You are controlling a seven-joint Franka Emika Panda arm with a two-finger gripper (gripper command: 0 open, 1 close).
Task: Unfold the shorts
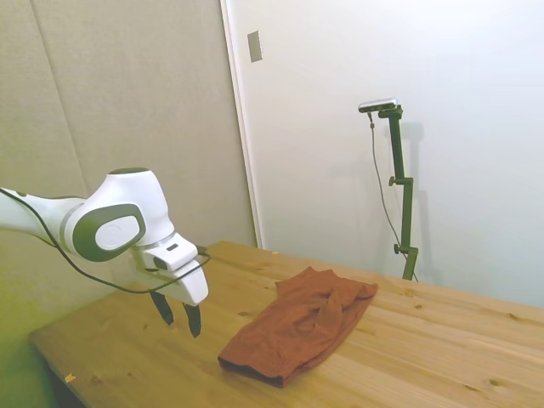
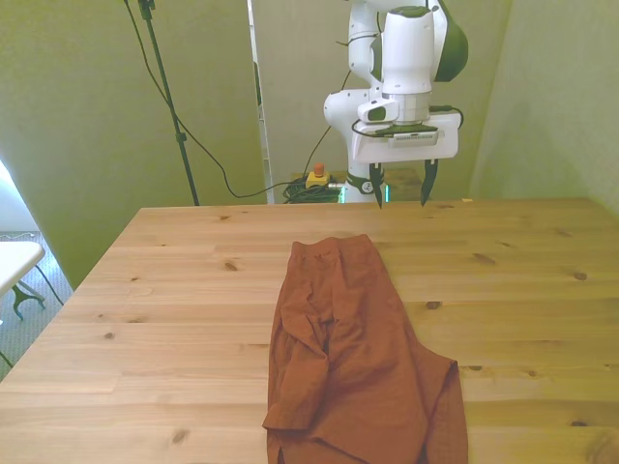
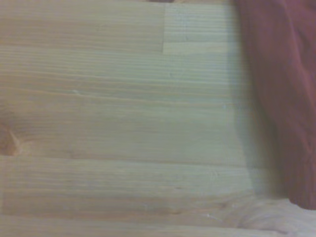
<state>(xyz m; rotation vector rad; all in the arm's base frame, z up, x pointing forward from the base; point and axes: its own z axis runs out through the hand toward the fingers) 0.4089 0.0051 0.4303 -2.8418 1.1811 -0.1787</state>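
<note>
A loose flap (image 1: 329, 316) runs along the narrow shorts, so I expect their top layer (image 1: 285, 331) to fold over and show a hidden, wider side of the shorts when I pull that layer.
The shorts (image 2: 353, 358) are rust-brown fabric lying folded and rumpled on the wooden table (image 2: 174, 319), stretching from the table's middle toward the near edge in the front view. In the side view the shorts (image 1: 297, 323) lie to the right of my gripper. My gripper (image 2: 398, 196) hangs above the table's far edge, behind the shorts and clear of them, open with nothing between its dark fingers. The side view shows the gripper (image 1: 178, 315) a little above the wood. An edge of the shorts (image 3: 281, 98) shows blurred in the wrist view beside bare planks.
A white table corner (image 2: 14, 261) stands off the front view's left. Cables and a small yellow box with a red button (image 2: 315, 176) sit by the robot's base behind the table. Walls close in behind and beside the table.
</note>
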